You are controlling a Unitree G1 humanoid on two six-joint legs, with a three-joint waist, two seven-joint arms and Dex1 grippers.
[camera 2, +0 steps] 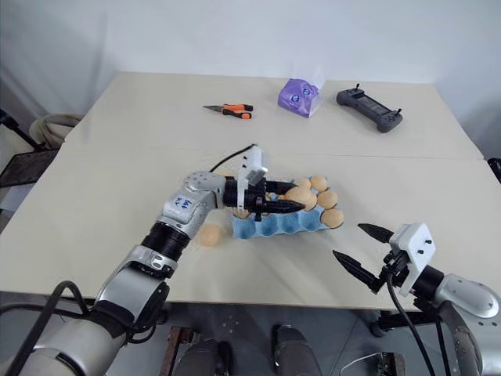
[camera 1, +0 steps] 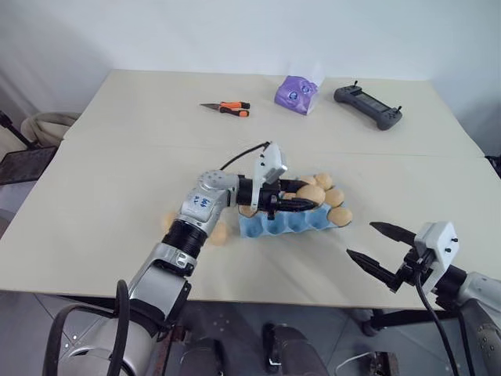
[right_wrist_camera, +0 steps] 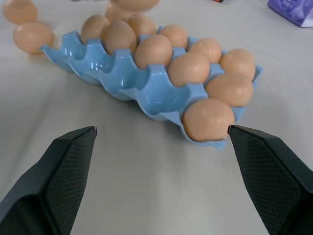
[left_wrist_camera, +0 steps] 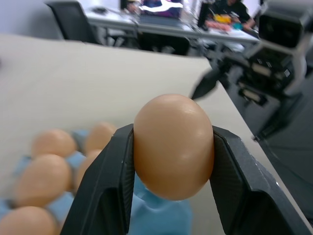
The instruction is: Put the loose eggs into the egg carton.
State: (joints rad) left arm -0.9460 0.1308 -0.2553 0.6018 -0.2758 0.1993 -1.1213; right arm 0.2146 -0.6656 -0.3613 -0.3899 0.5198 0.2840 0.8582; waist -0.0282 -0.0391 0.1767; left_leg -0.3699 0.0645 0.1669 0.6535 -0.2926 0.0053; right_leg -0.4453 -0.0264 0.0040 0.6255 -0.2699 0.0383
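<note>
I can see that the front cup [camera 1: 317, 219] beside the corner egg is empty and the held egg's bottom [left_wrist_camera: 172, 190] hangs clear, so I should keep lowering my left gripper until the egg sits there.
The light blue egg carton [camera 1: 275, 226] lies in the middle of the table, with several tan eggs in its back rows and bare front cups [right_wrist_camera: 112, 73]. My left gripper [camera 1: 307, 205] reaches level across the carton, shut on one egg [left_wrist_camera: 173, 147] that hangs just above the filled cups. A loose egg [camera 2: 209, 235] rests on the table beside the carton's left end. The right wrist view has two loose eggs [right_wrist_camera: 33, 36] there. My right gripper [camera 1: 380, 249] hovers open near the table's front edge, right of the carton, with nothing between its fingers.
At the back of the table sit a purple bag [camera 1: 296, 94], orange-handled pliers [camera 1: 227, 107] and a black controller [camera 1: 368, 106]. A seam crosses the table behind the carton. The front edge lies just below the right gripper.
</note>
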